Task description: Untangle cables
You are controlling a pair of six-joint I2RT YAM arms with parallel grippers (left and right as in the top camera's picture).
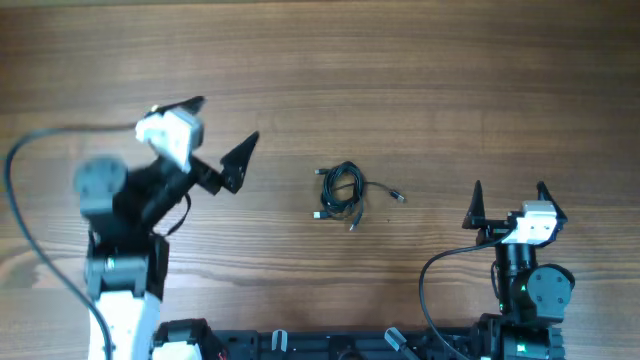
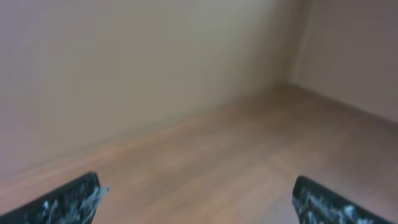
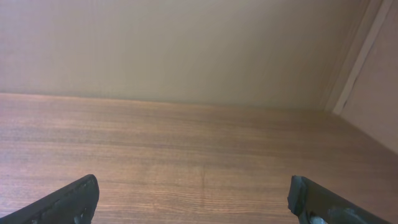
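Observation:
My left gripper should keep going toward the black bundle until its open fingers are on both sides of the coiled strands of cable (image 1: 332, 199), because the bundle's side (image 1: 327, 190) facing the gripper is clear.
The cables (image 1: 343, 192) lie in one small tangled black bundle at the middle of the wooden table in the overhead view, with a plug end trailing to the right (image 1: 398, 195). My left gripper (image 1: 222, 135) is open and empty, raised left of the bundle and well apart from it. My right gripper (image 1: 508, 196) is open and empty near the front right, also apart from the bundle. Both wrist views show only spread fingertips, bare table (image 3: 205, 155) and wall; the left gripper (image 2: 196, 202) and the right gripper (image 3: 193, 202) hold nothing, and no cables show there.
Thick black arm cables loop at the left (image 1: 20, 200) and by the right arm base (image 1: 430, 270). A beige wall (image 3: 186, 50) stands at the table's far edge. A dark rail (image 1: 330, 345) runs along the front edge.

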